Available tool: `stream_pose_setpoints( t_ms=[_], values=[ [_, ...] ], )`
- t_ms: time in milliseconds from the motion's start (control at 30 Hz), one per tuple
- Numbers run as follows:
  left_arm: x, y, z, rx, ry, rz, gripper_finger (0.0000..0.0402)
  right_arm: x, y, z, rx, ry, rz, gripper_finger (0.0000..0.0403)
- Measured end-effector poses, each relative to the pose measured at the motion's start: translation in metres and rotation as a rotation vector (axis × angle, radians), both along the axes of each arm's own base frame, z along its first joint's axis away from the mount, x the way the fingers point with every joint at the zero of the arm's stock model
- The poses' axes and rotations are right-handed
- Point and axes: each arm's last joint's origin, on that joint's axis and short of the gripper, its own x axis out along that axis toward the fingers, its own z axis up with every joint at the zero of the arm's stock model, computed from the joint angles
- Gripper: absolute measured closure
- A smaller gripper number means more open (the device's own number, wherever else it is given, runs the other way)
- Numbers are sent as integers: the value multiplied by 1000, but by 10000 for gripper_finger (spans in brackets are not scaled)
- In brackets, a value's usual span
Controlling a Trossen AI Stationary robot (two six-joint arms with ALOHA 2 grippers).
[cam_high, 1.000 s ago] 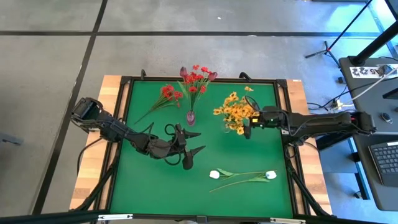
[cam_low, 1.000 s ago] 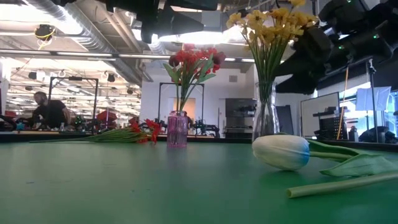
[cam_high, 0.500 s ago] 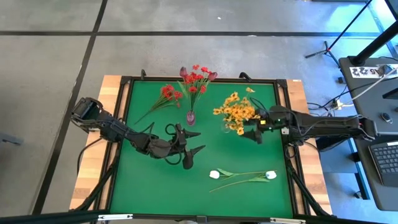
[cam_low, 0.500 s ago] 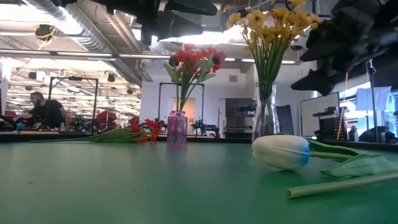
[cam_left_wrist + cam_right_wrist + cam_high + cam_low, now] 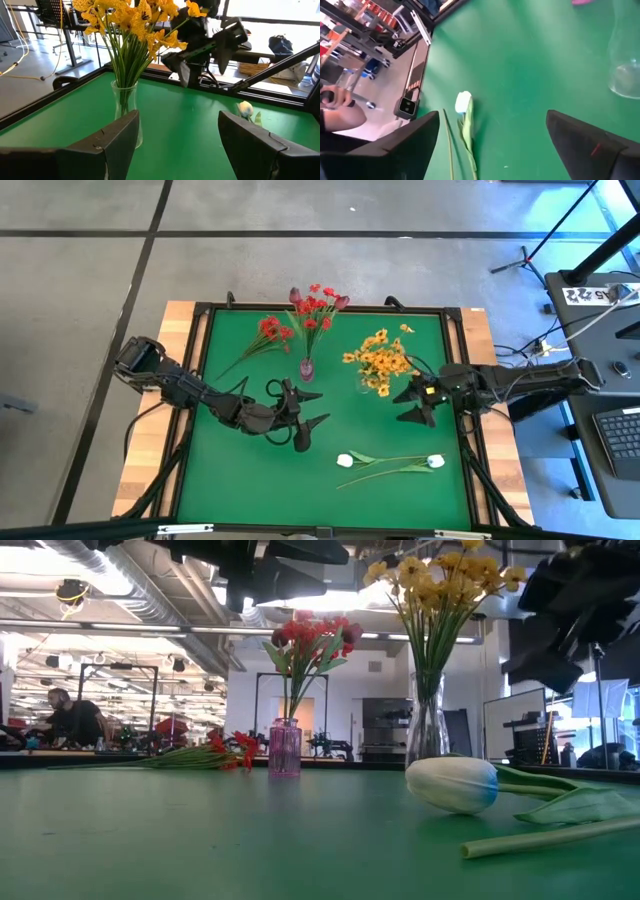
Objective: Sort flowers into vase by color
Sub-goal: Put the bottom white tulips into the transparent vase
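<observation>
The green stems (image 5: 451, 150) lie off to one side of my right gripper's open fingers, so my right gripper should next draw back toward its base and swing over to the stems before its fingers narrow around one.
A pink vase (image 5: 306, 368) at the table's far middle holds red sprays and maroon buds (image 5: 315, 304). A clear vase (image 5: 428, 730) to its right holds yellow-orange sprays (image 5: 378, 360). One red spray (image 5: 268, 332) lies flat at the far left. Two white buds (image 5: 345, 461) (image 5: 435, 462) lie on their long stems near the front right. My left gripper (image 5: 318, 408) hovers open at mid-table, pointing at the clear vase (image 5: 125, 107). My right gripper (image 5: 402, 407) hovers open just right of that vase, well behind the nearer white bud (image 5: 463, 102).
A raised black frame (image 5: 200, 360) borders the green mat. Bare green mat lies at the near left (image 5: 240, 480). Beyond the table stand a desk with a keyboard (image 5: 620, 435) and a person (image 5: 75, 720) far off in the room.
My right gripper has drawn back from the yellow-orange sprays toward the table's right and near edges, rolling and levelling as it went; it stays open. The red and white flowers and the vases have kept still, but some yellow-orange sprays have shifted slightly to the right.
</observation>
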Motion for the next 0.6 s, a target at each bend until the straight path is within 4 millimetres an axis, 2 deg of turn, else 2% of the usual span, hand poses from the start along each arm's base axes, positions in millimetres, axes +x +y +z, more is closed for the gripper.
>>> stream_pose_setpoints(
  t_ms=[367, 500, 600],
  values=[
    [0, 0, -1, -11, 8, 2, 136, -9, 30, 53, -106, -117, 49, 36],
    [-1, -1, -3, -12, 19, -2, 136, -12, 46, 53, -135, -118, 97, 39],
    [-1, -1, -4, -18, 28, -22, 136, -12, 62, 47, -158, -83, 134, 56]
  ],
)
